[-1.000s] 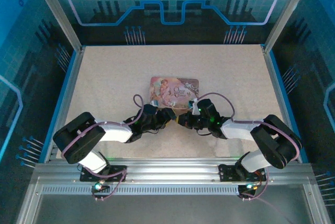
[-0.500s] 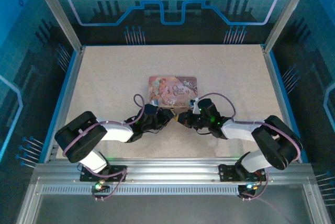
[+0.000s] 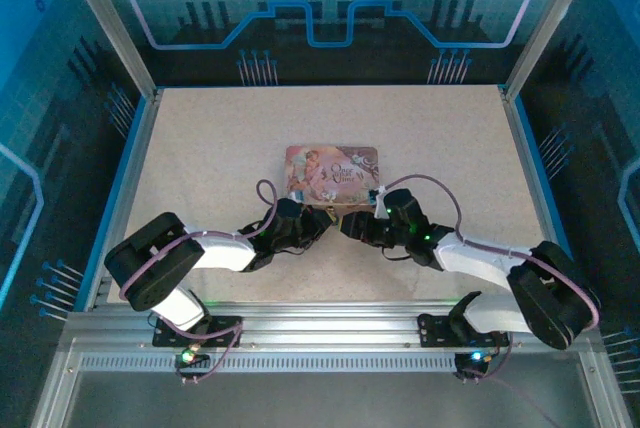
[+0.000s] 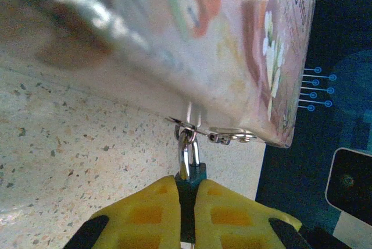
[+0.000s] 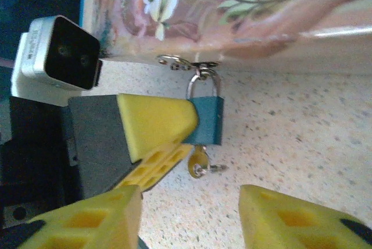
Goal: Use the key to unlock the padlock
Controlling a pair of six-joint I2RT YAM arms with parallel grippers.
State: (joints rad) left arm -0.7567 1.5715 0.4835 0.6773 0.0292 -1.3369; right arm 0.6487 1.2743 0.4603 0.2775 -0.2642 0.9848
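Note:
The key's brass head (image 5: 198, 162) sits edge-on to the right gripper's fingers, so the robot should move back and roll its right gripper to pinch the head's flat sides.
The padlock (image 5: 207, 120) has a teal body and a thin silver shackle, and it hangs from the hasp on the pink tin's (image 3: 333, 170) near edge. My left gripper (image 4: 186, 196) is shut on the padlock's body (image 4: 190, 172), with its yellow fingers (image 5: 154, 124) coming in from the left in the right wrist view. The key (image 5: 199, 162), with a brass head and a small ring, sticks out of the padlock's underside. My right gripper (image 5: 189, 202) is open just short of the key and touches nothing. In the top view the two grippers (image 3: 322, 220) (image 3: 350, 223) meet tip to tip below the tin.
The pink picture-printed tin (image 5: 232, 4) lies flat on the speckled table (image 3: 220, 138), just beyond both grippers. Blue rails and metal posts frame the table on all sides. Both arms lie low along the near edge.
My left gripper has shut on the padlock's body. My right gripper has opened and let go of the key, which stays in the lock, and its arm has shifted slightly right.

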